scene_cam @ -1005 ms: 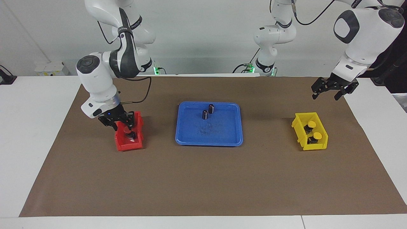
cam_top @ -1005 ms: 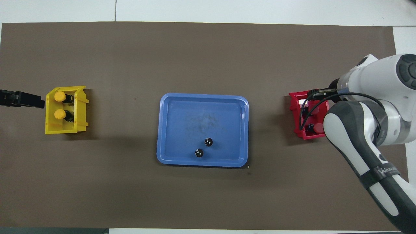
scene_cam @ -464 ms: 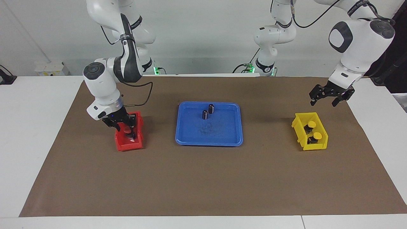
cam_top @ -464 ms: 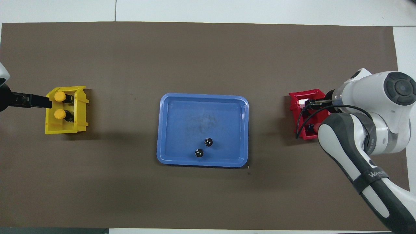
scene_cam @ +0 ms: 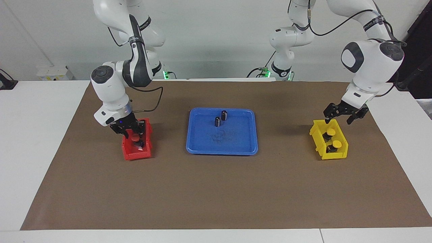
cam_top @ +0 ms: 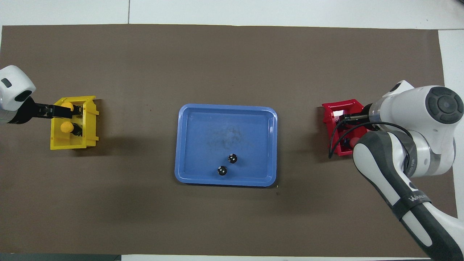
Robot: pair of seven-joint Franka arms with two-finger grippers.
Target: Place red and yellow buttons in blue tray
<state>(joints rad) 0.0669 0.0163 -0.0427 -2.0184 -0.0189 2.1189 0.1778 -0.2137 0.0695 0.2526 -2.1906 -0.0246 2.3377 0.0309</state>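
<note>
The yellow button [cam_top: 67, 106] will come out in one piece when I lift it, because the yellow cap lies end to end with its dark base [cam_top: 77, 110].
The blue tray [scene_cam: 202, 145] [cam_top: 188, 145] lies mid-table. It holds only two dark capless cylinders [scene_cam: 217, 121]. A small red bin [scene_cam: 130, 153] [cam_top: 330, 116] toward the right arm's end holds the red buttons. My right gripper [scene_cam: 134, 133] is down inside it, right at one red cap [scene_cam: 135, 137]. A second button's dark base [scene_cam: 139, 144] shows beside it. A small yellow bin [scene_cam: 317, 141] [cam_top: 90, 123] toward the left arm's end holds two yellow buttons [scene_cam: 331, 131] [scene_cam: 336, 144] [cam_top: 66, 127]. My left gripper [scene_cam: 338, 120] [cam_top: 72, 110] hangs open just over that bin.
A brown mat [scene_cam: 216, 192] covers the table, with bare white table [scene_cam: 33, 135] past its ends. The right arm's gripper and cable cover part of the red bin in the overhead view.
My left gripper has come down and inward from beside the yellow bin to just over it. My right arm's wrist has swung, while its gripper stayed in the red bin.
</note>
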